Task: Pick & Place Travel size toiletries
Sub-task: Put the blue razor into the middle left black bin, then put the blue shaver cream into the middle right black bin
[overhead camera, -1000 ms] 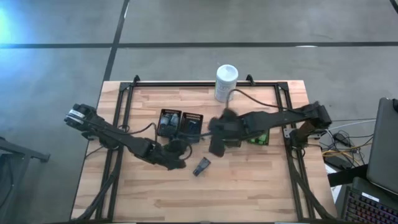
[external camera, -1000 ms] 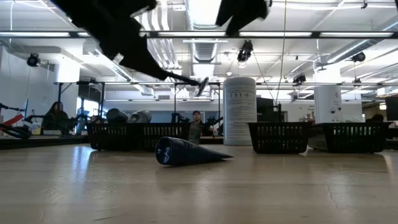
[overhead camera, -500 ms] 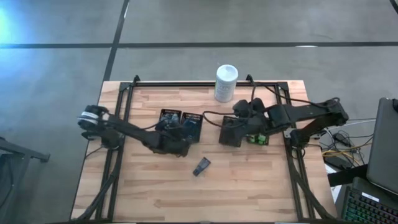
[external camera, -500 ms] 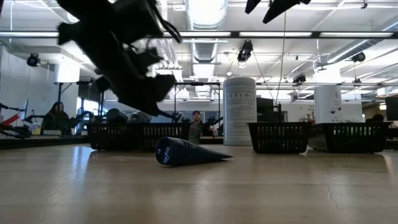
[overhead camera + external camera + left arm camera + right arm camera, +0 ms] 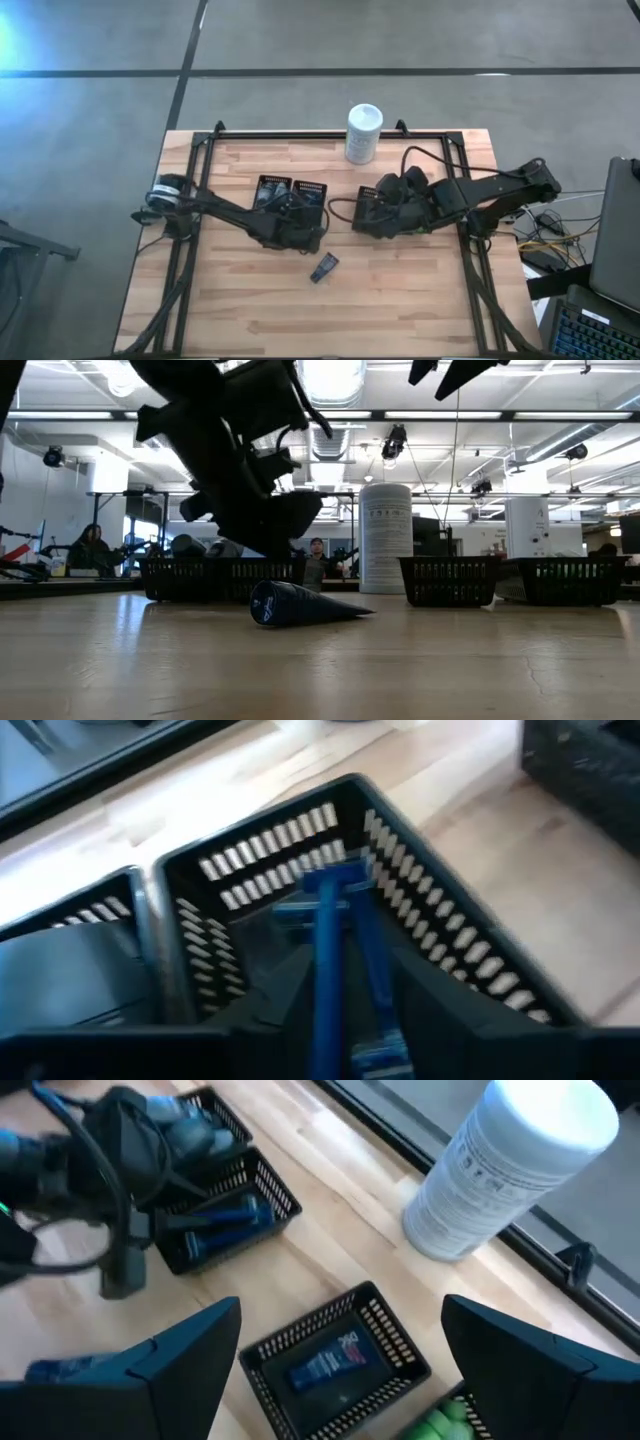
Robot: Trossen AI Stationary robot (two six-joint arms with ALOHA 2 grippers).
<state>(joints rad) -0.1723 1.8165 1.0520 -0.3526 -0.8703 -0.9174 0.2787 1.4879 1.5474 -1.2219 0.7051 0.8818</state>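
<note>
The blue tube (image 5: 324, 267) is close to the robot's left gripper, but its tray (image 5: 335, 1365) is under the right gripper, so the left gripper should pick up the tube and pass it across.
In the left wrist view, my left gripper (image 5: 345, 982) is open over a dark blue razor (image 5: 328, 935) in a black slotted tray (image 5: 420, 935). The high view puts that gripper (image 5: 303, 222) at the near side of this tray (image 5: 310, 194). A dark blue tube (image 5: 323, 267) lies flat on the table nearer me, and the low view shows it too (image 5: 300, 605). My right gripper (image 5: 342, 1308) is open above another black tray (image 5: 400, 1355) holding a dark blue tube (image 5: 325, 1365). Green bottles (image 5: 445, 1420) lie beside it. My left gripper has let go of the razor, its two fingers (image 5: 285, 995) apart on either side of the handle. The razor's head (image 5: 335, 885) sticks out past the fingertips. How far back the handle reaches is hidden.
A tall white cylindrical container (image 5: 363, 133) stands at the table's far edge. A third tray (image 5: 272, 192) sits left of the razor tray, which holds blue razors (image 5: 225, 1215). Bare wood lies along the near edge. People and baskets show in the room beyond.
My left gripper has carried the razor from the table's middle toward the far edge and right, ending over the razor tray. My right gripper has drawn back toward the right edge and now hangs over the tray with the blue tube. The tube on the table has stayed put.
</note>
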